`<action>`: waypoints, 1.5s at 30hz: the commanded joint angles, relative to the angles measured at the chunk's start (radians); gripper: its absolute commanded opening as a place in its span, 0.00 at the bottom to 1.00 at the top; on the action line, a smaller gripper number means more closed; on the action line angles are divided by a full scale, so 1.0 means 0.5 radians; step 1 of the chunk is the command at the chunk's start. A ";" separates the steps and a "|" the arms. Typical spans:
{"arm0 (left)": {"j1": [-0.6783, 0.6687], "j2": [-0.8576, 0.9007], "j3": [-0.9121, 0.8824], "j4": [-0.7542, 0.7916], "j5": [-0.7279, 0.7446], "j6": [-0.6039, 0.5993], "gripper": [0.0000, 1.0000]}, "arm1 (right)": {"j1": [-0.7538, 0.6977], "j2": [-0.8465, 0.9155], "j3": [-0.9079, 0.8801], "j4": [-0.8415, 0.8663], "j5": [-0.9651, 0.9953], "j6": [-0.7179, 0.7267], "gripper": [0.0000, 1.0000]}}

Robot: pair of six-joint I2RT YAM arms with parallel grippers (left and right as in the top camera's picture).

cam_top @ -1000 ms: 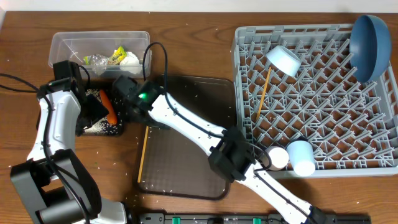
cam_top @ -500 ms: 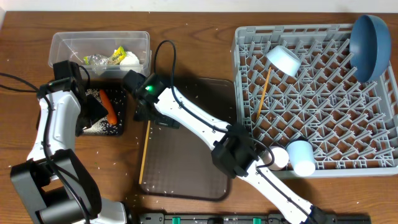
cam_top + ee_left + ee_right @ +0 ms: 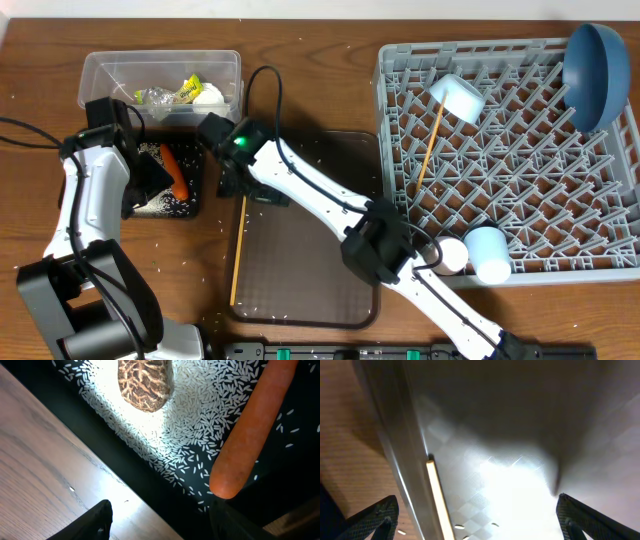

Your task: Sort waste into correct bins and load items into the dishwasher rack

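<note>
The chopstick lies against the serving tray's rim point(image 3: 406, 460), and my right gripper straddles both, so I should back off, turn and take the chopstick point(image 3: 431, 467) by its end.
The black tray bin point(image 3: 190, 208) holds white rice point(image 3: 200, 425), a brown lump point(image 3: 145, 385) and an orange carrot point(image 3: 178, 172) point(image 3: 250, 430). My left gripper point(image 3: 150, 182) point(image 3: 162, 522) hovers open over the tray's edge, one finger above the wood and one above the tray, with nothing held. My right gripper point(image 3: 238, 178) point(image 3: 477, 520) is open above the top-left corner of the brown serving tray point(image 3: 310, 270), and a chopstick point(image 3: 238, 250) point(image 3: 437, 495) lies between its fingers. The dishwasher rack point(image 3: 510, 170) carries a blue plate point(image 3: 592, 75), a bowl point(image 3: 457, 97), a second chopstick point(image 3: 430, 140), a light-blue cup point(image 3: 490, 255) and a white cup point(image 3: 447, 253).
The clear tub point(image 3: 110, 75) at the back left holds tissue and a yellow-green wrapper point(image 3: 188, 90). Stray rice grains dot the wooden table around both trays. My right arm stretches diagonally across the serving tray.
My right gripper moved right, from beside the black tray to the serving tray's left edge. The serving tray and its chopstick shifted slightly toward the front. The left arm stayed put.
</note>
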 commanded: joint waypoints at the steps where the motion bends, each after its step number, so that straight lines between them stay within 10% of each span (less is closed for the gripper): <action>1: 0.008 0.002 -0.021 -0.005 -0.046 -0.005 0.63 | -0.016 -0.207 0.014 -0.037 0.161 -0.128 0.95; 37: 0.008 0.002 -0.021 0.002 -0.045 -0.005 0.64 | -0.113 -0.173 -0.717 0.275 -0.752 -0.236 0.78; 45: 0.008 0.002 -0.021 0.010 -0.045 -0.006 0.63 | -0.196 -0.279 -0.431 0.238 -0.372 -0.867 0.99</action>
